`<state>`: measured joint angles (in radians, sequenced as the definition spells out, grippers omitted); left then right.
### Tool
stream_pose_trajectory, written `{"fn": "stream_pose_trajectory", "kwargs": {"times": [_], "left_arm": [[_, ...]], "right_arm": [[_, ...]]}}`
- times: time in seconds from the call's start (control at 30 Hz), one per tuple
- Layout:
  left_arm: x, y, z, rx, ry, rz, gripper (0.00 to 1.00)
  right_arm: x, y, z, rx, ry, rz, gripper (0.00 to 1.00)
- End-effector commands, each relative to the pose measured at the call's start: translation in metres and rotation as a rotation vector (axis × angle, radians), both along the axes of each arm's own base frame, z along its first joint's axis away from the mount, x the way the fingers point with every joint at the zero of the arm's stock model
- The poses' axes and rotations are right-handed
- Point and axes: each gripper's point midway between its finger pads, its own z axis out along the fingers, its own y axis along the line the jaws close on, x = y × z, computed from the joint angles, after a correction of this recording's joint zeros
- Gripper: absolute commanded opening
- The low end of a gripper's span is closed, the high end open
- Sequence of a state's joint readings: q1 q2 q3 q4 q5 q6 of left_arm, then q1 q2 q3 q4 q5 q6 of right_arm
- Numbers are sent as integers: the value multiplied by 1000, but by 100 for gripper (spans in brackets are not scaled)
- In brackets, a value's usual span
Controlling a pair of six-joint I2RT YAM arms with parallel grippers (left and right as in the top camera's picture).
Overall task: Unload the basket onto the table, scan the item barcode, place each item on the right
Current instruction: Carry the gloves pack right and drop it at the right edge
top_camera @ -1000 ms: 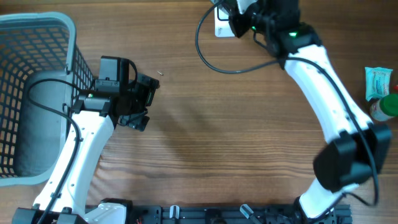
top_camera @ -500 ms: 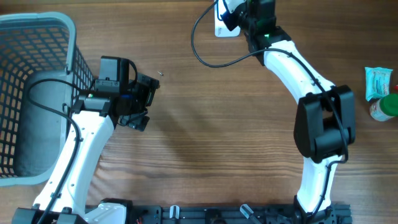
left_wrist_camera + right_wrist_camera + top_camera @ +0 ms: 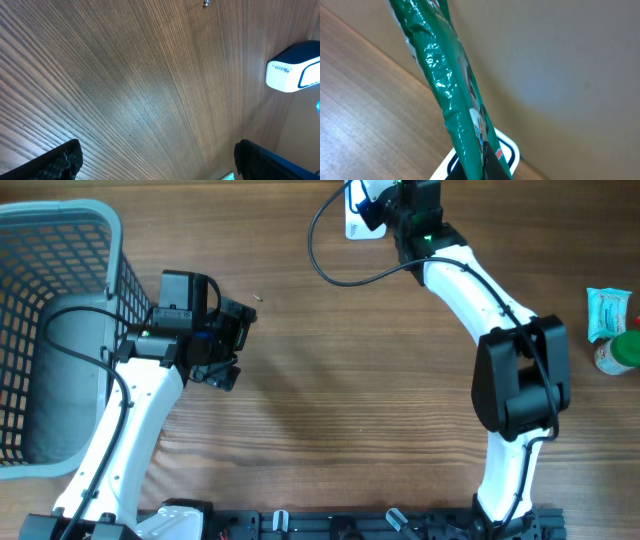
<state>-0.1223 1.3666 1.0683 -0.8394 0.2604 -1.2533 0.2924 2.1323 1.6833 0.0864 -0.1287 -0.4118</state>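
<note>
The wood (image 3: 616, 252) past the teal packet is clear, so my right gripper should go on carrying the green packet until it hangs over that spot (image 3: 622, 256) and then let go.
The item is a glossy green packet (image 3: 452, 90). It stands upright in the right wrist view, and my right gripper (image 3: 487, 171) is shut on its lower end. Just beneath the packet lies the white barcode scanner (image 3: 509, 149) with its dark window. Seen from overhead, the right gripper (image 3: 380, 202) is over the scanner (image 3: 356, 226) at the table's far edge, and the packet itself is hidden there. My left gripper (image 3: 234, 345) hangs open over bare wood at the left with nothing between its fingers (image 3: 60, 161). The left wrist view also catches the scanner (image 3: 294, 67) at the right.
A grey mesh basket (image 3: 70, 230) fills the left side, beside the left arm. At the right edge lie a teal packet (image 3: 608, 310) and a bottle with a green cap (image 3: 620, 352). A tiny screw (image 3: 258, 298) lies near the left gripper.
The right arm's elbow has swung left and toward the far edge, while its gripper stayed over the scanner. The left arm has not moved.
</note>
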Motion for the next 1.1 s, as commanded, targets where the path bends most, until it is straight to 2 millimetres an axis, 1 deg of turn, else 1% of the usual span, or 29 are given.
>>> {"fn": "stream_pose_trajectory", "kwargs": {"times": [0.0,0.1,0.13,0.17,0.2,0.23,0.3,0.37,0.43,0.47,0.53,0.57,0.63,0.67,0.73,0.77,0.83,0.87,0.9,0.93,0.97,1.0,1.07], "left_arm": [[-2,0,3,1,-12,-16,100],[-2,0,3,1,-12,-16,100],[-2,0,3,1,-12,-16,100],[-2,0,3,1,-12,-16,100],[-2,0,3,1,-12,-16,100],[-2,0,3,1,-12,-15,100],[-2,0,3,1,-12,-16,100],[-2,0,3,1,-12,-16,100],[-2,0,3,1,-12,-15,100],[-2,0,3,1,-12,-16,100],[-2,0,3,1,-12,-16,100],[-2,0,3,1,-12,-15,100],[-2,0,3,1,-12,-15,100],[-2,0,3,1,-12,-15,100],[-2,0,3,1,-12,-16,100],[-2,0,3,1,-12,-16,100],[-2,0,3,1,-12,-15,100],[-2,0,3,1,-12,-16,100],[-2,0,3,1,-12,-15,100],[-2,0,3,1,-12,-16,100],[-2,0,3,1,-12,-16,100],[-2,0,3,1,-12,-16,100],[-2,0,3,1,-12,-16,100]], "right_arm": [[-13,-23,63,64,-36,-51,4],[-26,-46,69,89,38,-99,4],[-29,-58,69,108,71,-130,4],[-31,-73,70,121,95,-165,4],[-31,-96,71,122,110,-222,4],[-31,-121,73,119,113,-298,4],[-30,-178,74,73,103,-489,4],[-36,-244,74,9,86,-723,4],[-47,-311,67,-55,83,-935,4],[-51,-331,64,-68,89,-984,5],[-62,-381,49,-88,117,-1093,4],[-68,-406,37,-94,140,-1138,5],[-81,-449,14,-107,189,-1213,5],[-105,-499,-22,-153,281,-1284,5],[-120,-522,-45,-152,345,-1318,5],[-124,-528,-56,-135,373,-1311,4],[-126,-530,-66,-96,403,-1285,5],[-128,-532,-69,-52,408,-1284,8],[-129,-535,-68,-32,398,-1306,30],[-130,-537,-64,-36,390,-1314,61],[-131,-538,-60,-41,379,-1327,80],[-134,-542,-51,-53,358,-1352,99],[-137,-543,-32,-21,310,-1394,100]]}}
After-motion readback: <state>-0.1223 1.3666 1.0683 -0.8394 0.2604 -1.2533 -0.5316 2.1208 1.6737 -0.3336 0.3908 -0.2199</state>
